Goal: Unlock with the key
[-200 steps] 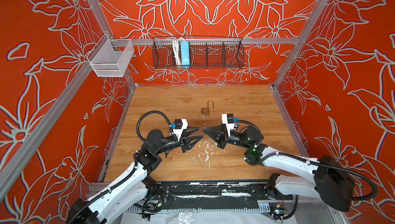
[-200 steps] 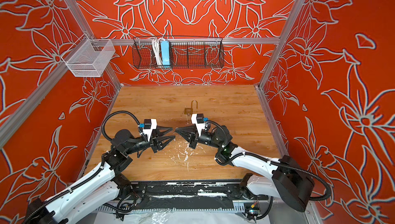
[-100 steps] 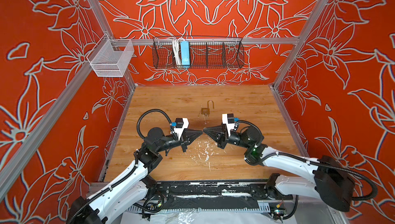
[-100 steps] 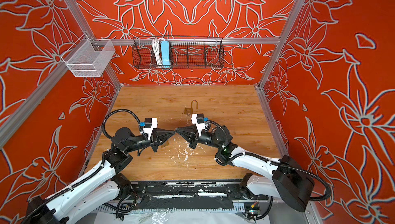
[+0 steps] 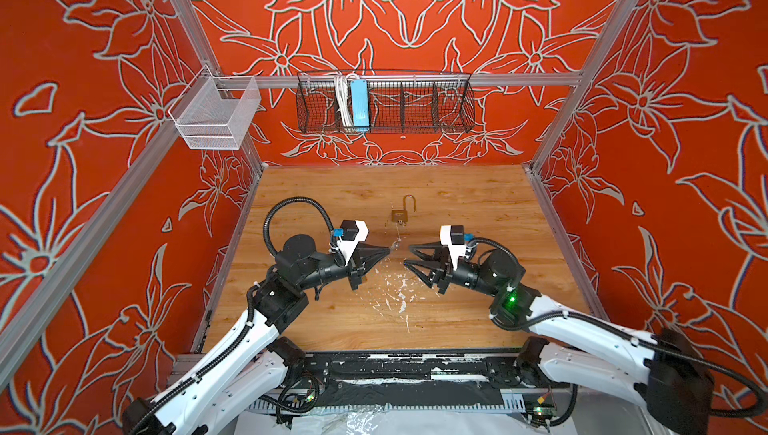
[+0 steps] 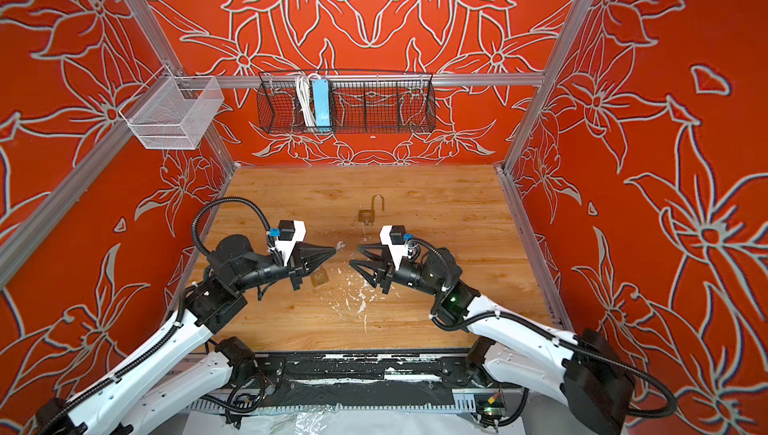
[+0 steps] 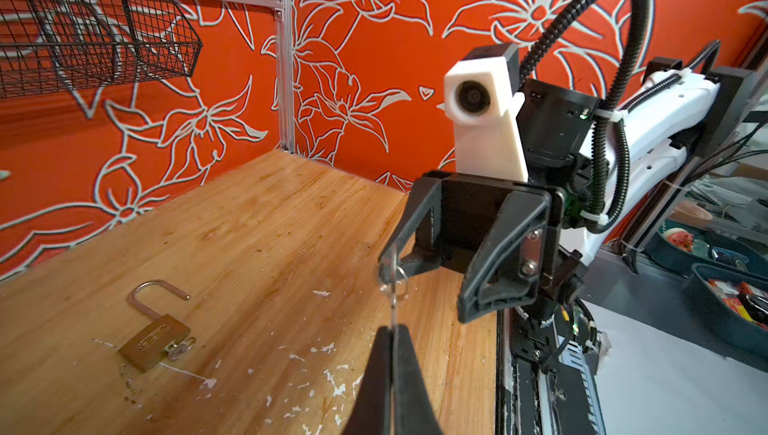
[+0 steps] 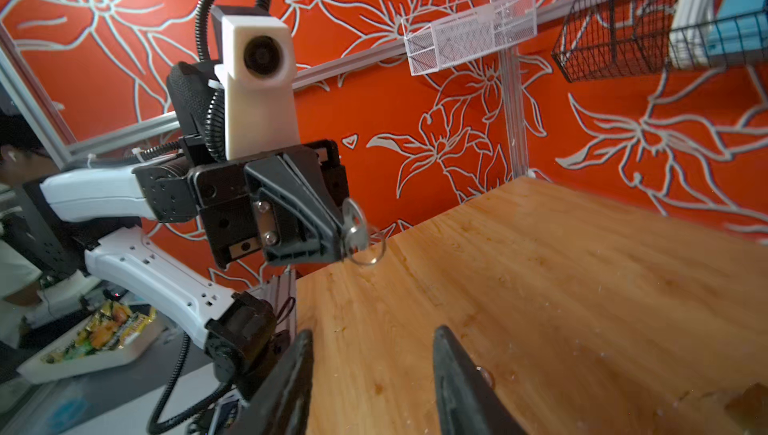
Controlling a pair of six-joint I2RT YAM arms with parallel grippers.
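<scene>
The key's blade is covered by my left gripper, the head sticking out (image 6: 340, 244), so I should tip that gripper down and pinch that head with my right gripper.
A small silver key (image 8: 353, 225) on a wire ring is pinched in my left gripper (image 5: 388, 250), which is shut on it above the middle of the table. In the left wrist view the key (image 7: 392, 300) shows edge-on, sticking out past the closed left gripper (image 7: 392, 331). My right gripper (image 5: 407, 255) faces it a short way off, open and empty, and its open jaws (image 8: 374, 331) frame bare wood. Farther back lies a brass padlock (image 5: 399, 216) with its shackle swung open and another key (image 7: 178, 347) in its body.
A second brass padlock (image 6: 319, 278) lies on the wood just below the left gripper. White paint flecks (image 5: 395, 291) mark the wooden table (image 5: 478, 204). A black wire basket (image 5: 384, 102) and a white mesh basket (image 5: 214, 115) hang on the red walls.
The left gripper, open a second ago, has closed on the key. The right gripper, which was shut on it, has opened, let go and drawn back slightly.
</scene>
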